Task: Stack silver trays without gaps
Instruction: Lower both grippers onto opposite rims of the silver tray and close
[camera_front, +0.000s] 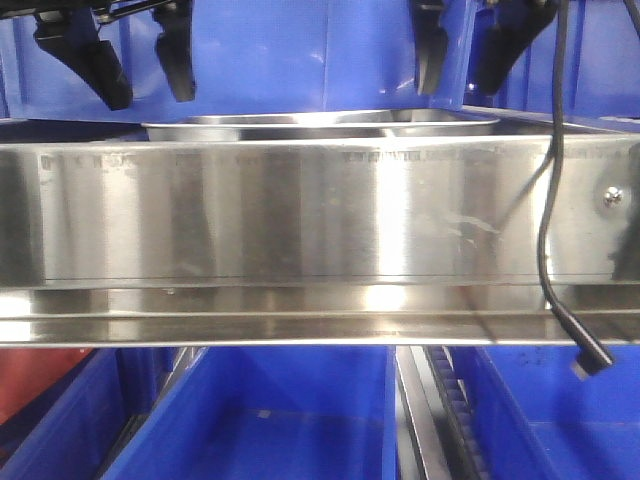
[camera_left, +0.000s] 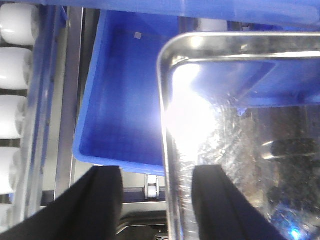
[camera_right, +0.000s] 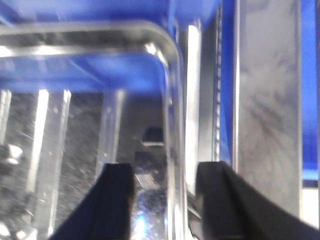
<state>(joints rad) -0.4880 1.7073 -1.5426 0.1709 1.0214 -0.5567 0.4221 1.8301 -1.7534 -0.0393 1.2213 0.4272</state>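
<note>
I expect the silver tray (camera_front: 320, 122) to come straight up, free and almost level, when I lift it, because the shiny rim (camera_front: 450, 129) stands clear above the shelf rail.
The silver trays (camera_front: 320, 125) lie behind the shelf rail, with only their shiny rims showing in the front view. My left gripper (camera_front: 148, 97) and right gripper (camera_front: 458, 90) hang open just above them, one toward each end. In the left wrist view the left gripper (camera_left: 157, 170) straddles the tray's left rim (camera_left: 164, 125), one finger (camera_left: 105, 200) outside and the other over the pan. In the right wrist view the right gripper (camera_right: 166, 166) straddles the right rim (camera_right: 172, 115) the same way. Neither touches the rim. How many trays are nested is unclear.
A long steel shelf rail (camera_front: 300, 210) with a screw (camera_front: 611, 197) crosses the front. A black cable (camera_front: 546, 200) hangs over it, ending in a plug (camera_front: 592, 362). Blue bins stand behind (camera_front: 280, 50), below (camera_front: 270, 420) and under the tray (camera_left: 120, 100). White rollers (camera_left: 15, 65) line the left.
</note>
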